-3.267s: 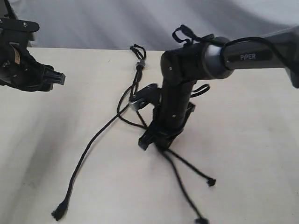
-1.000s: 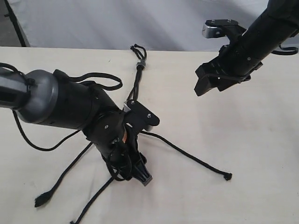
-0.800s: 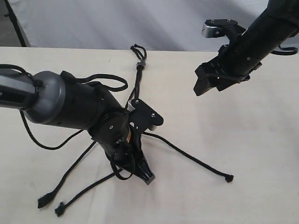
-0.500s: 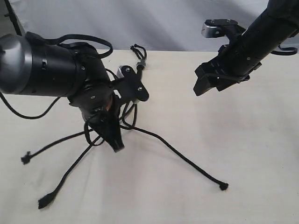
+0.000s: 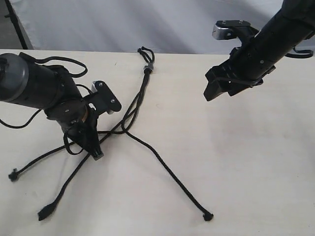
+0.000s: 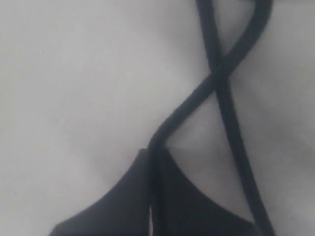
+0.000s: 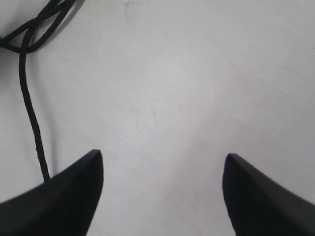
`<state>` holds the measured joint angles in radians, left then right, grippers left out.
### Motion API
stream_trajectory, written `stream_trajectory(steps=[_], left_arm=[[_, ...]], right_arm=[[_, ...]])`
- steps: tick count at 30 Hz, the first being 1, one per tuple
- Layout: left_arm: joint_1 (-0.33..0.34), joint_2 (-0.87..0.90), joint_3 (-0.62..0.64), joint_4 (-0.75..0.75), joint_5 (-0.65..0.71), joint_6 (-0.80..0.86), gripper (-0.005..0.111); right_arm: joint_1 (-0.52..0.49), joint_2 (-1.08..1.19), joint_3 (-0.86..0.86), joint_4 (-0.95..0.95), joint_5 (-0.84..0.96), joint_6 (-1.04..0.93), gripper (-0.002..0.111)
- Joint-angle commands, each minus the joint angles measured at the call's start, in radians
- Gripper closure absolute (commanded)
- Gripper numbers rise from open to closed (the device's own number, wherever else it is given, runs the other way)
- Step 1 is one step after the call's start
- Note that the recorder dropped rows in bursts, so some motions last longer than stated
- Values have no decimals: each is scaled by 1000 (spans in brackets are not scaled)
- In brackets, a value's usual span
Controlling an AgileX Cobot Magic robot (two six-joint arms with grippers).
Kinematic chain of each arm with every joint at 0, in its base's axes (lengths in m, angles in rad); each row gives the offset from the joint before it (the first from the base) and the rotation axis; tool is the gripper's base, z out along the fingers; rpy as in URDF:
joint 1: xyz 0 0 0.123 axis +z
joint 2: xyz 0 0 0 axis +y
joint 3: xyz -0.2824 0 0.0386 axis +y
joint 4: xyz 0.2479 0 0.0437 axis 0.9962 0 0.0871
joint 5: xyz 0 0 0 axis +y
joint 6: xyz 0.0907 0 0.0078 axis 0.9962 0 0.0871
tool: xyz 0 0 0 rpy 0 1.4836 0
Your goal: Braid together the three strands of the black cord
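The piece of cord in the left gripper (image 5: 69,182) leans to the same side as another piece, so the robot should swing it over to the open middle (image 5: 121,206) and let it go.
The black cord lies on the pale table, its grey band (image 5: 147,68) at the back with short loops behind it. The three strands fan out toward the front: one ends at the far left (image 5: 12,174), one at the front left (image 5: 45,213), one at the front right (image 5: 207,215). My left gripper (image 5: 96,154) is low over the table on the left, shut on one strand (image 6: 197,96) that crosses another just beyond the fingertips. My right gripper (image 5: 216,89) hangs open above the table's right side, holding nothing; a strand (image 7: 28,108) runs past one finger.
A thicker glossy arm cable (image 5: 69,60) loops around the left arm near the strands. A grey backdrop (image 5: 147,24) rises behind the table's back edge.
My left gripper closed on a strand near the front centre and pulled it left and back. The strand ends shifted left with it. The right arm rose and opened its gripper.
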<state>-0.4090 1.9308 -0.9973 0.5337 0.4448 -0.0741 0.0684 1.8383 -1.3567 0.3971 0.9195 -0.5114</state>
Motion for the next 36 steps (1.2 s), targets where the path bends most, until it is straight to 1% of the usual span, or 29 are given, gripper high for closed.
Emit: stream_trajectory(steps=[1,3,6,8,9,11,12,15,20,23,25,33,35,36], left_arm=[[-56,6,23,-231,20,46,107],[-104,6,23,-322,54,95,107],[-207,0,23,-412,90,184,107],[-280,-13,21,-401,99,211,107],[-303,-20,13,-366,99,209,107],[-314,-44,-2,-318,102,176,107],[-306,-57,-9,-307,102,163,107],[-253,-95,-19,-295,104,129,107],[-127,-112,-21,-298,108,111,107],[-76,-112,-21,-329,108,109,107],[-56,-112,-21,-342,108,109,107],[-51,-110,-21,-344,108,89,106],[-51,-110,-21,-344,108,74,102],[-51,-110,-21,-344,108,74,97]], right_arm=[[-6,-10,-3,14,6,-10,43],[-6,-10,-3,21,6,-10,43],[-6,-10,-3,21,4,-10,43],[-6,-7,-3,21,4,-10,43],[-6,-7,-3,21,4,-10,43],[-6,-7,-3,21,4,-10,43],[-6,-7,-3,21,4,-10,43],[-6,-7,-3,21,4,-10,43],[-6,-8,-3,25,4,-10,43],[-6,-8,-3,25,4,-10,43],[-6,-8,-3,25,4,-10,43],[-6,-8,-3,25,4,-10,43],[-6,-8,-3,25,4,-10,43],[-6,-8,-3,25,4,-10,43]])
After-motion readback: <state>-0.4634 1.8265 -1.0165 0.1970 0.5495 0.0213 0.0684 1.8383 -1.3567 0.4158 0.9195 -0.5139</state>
